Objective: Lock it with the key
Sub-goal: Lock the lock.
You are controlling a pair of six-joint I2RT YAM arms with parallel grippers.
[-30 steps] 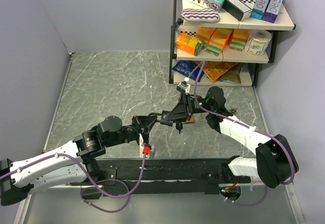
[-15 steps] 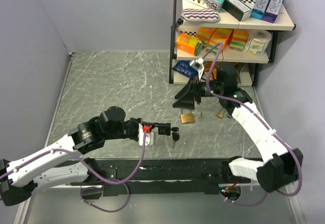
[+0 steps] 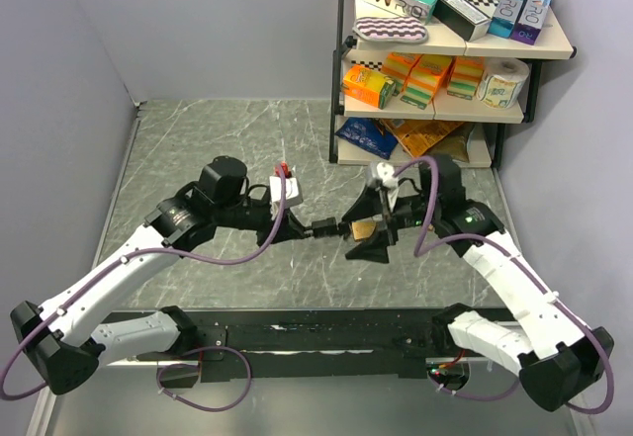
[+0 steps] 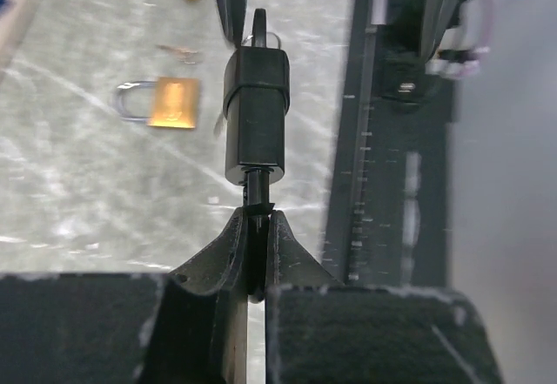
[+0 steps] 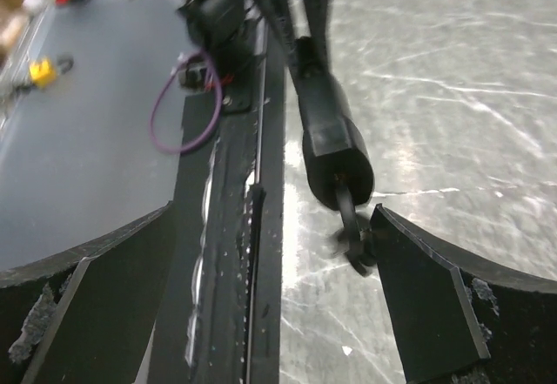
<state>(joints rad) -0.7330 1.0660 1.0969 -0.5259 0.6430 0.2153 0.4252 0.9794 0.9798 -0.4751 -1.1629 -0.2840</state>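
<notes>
Next, my right gripper takes hold of the padlock's body before my left gripper grips the shackle again. Only my left gripper is holding the black padlock, by its shackle.
A black padlock hangs in the air by its shackle, with a key that runs into its underside. My left gripper is shut on the padlock's shackle. In the top view the black padlock sits between the two grippers over the middle of the table. My right gripper is wide open at the lock's far end. The padlock's body lies ahead of the right gripper, and its key nearly touches the right-hand finger. In the top view the right gripper points toward the left one.
A brass padlock lies on the marble table with loose keys beyond it; it is partly hidden by the right gripper in the top view. A shelf unit with boxes stands at the back right. A black rail runs along the near edge.
The left arm is still over mid-table with the lock and key. The right gripper opened wide and shifted a little.
</notes>
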